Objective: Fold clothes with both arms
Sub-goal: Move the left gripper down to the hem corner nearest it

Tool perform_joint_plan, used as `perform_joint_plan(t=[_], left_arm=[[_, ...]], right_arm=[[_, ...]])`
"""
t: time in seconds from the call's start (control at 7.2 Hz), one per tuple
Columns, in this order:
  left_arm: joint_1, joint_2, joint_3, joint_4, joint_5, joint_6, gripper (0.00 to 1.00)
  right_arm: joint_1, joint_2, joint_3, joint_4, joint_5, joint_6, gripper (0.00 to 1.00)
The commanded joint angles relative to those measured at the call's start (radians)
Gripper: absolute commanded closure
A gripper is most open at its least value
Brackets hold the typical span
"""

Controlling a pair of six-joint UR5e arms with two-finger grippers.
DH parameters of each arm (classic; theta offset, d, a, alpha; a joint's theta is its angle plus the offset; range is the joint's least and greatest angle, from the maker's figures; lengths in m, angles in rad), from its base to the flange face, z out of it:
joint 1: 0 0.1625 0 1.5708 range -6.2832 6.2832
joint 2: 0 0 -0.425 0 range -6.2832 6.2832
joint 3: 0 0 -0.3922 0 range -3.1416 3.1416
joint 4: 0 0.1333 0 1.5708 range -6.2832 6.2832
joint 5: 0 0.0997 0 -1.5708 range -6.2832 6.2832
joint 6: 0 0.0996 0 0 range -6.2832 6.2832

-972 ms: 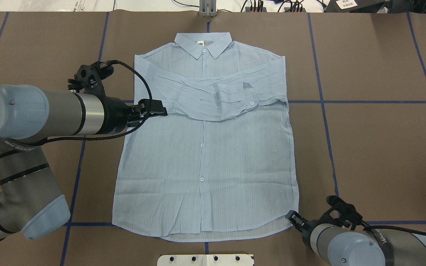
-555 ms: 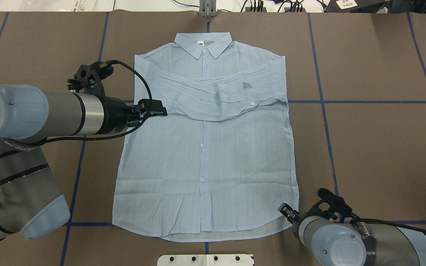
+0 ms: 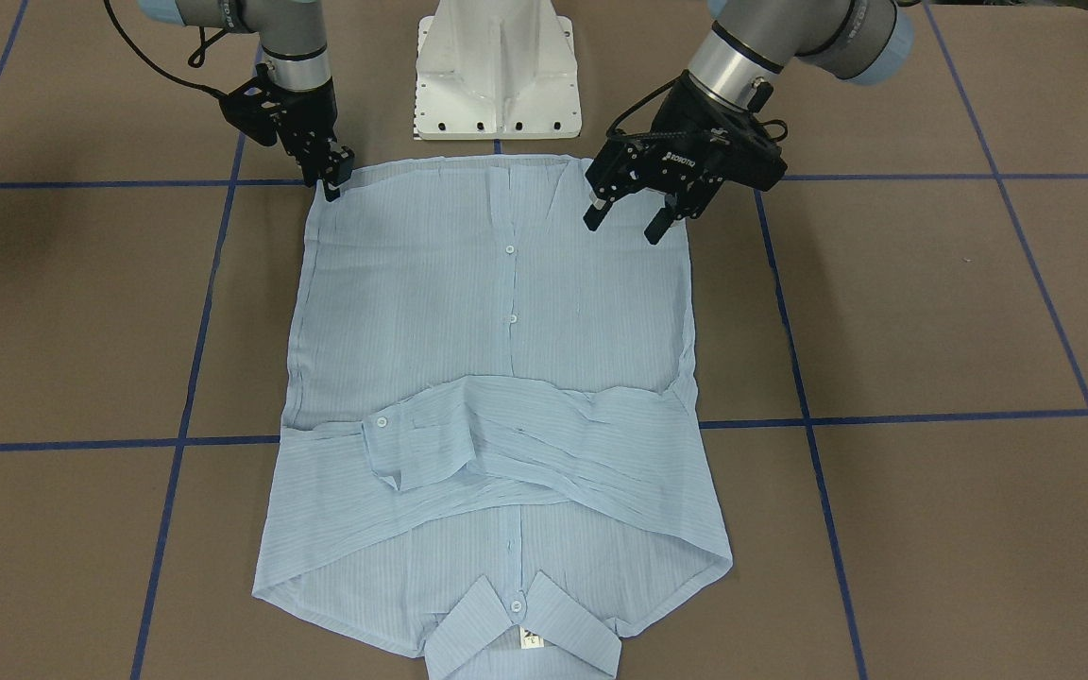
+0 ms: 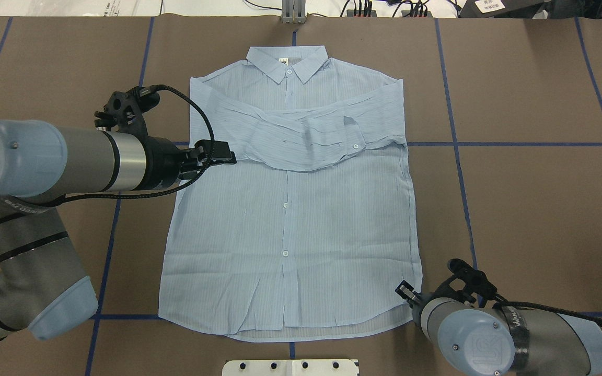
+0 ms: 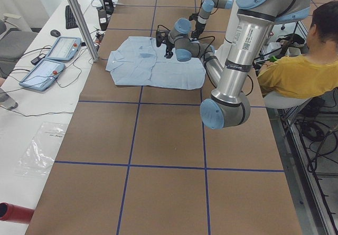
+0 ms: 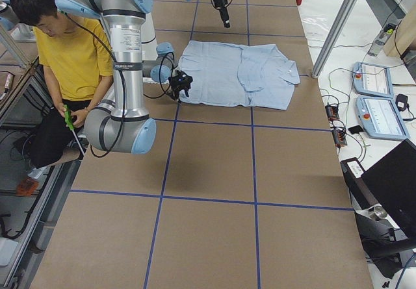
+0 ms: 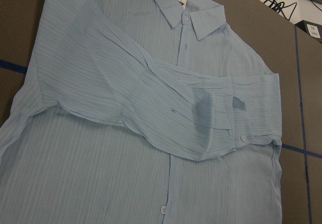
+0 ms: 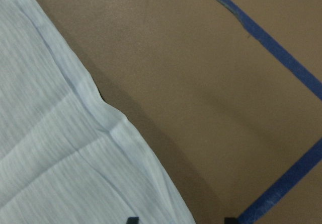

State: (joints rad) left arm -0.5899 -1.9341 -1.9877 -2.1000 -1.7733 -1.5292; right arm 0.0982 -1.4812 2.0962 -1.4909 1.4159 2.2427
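Observation:
The shirt's lower front [image 3: 416, 295] is smooth and has little slack. I expect the collar [image 3: 518, 621] and folded sleeves to slide along when I pull the shirt's hem.
The light blue striped shirt [image 4: 290, 209] lies flat and buttoned on the brown table, collar at the far side, both sleeves folded across the chest. It also shows in the front view [image 3: 497, 331] and the left wrist view [image 7: 151, 108]. My left gripper [image 4: 222, 155] hovers open and empty over the shirt's left side, below the sleeve fold; the front view [image 3: 624, 224] shows its fingers apart. My right gripper [image 4: 403, 292] is open and low at the near right hem corner [image 8: 115, 133], its fingertips either side of the shirt's edge. It also shows in the front view [image 3: 331, 179].
The white pedestal base [image 4: 290, 367] stands at the near table edge, just behind the hem. Blue tape lines [image 4: 458, 156] grid the table. An operator in yellow [image 5: 296, 71] sits beside the robot. Teach pendants [image 6: 374, 81] lie beyond a metal post at the far side.
My right gripper has moved in toward the shirt's near right hem corner. The left arm and the shirt have not moved.

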Motion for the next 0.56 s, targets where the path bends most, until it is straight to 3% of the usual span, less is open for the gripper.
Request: perform_joint_plan(t=[0.0,0.28,0.42], left_arm=[[0.001,0.003,-0.003,0.0,0.0,-0.008,0.07],[0.018,0.027,-0.022,0.009,-0.003,-0.092,0.06],[0.037,0.064,-0.058,0.09,-0.011,-0.145,0.07]], right_arm=[[-0.002,-0.001,0.002,0.0,0.0,0.0,0.97],[0.0,-0.002,0.013,0.0,0.003,0.0,1.0],[0.005,-0.002,0.031,-0.002,0.009,0.0,1.0]])
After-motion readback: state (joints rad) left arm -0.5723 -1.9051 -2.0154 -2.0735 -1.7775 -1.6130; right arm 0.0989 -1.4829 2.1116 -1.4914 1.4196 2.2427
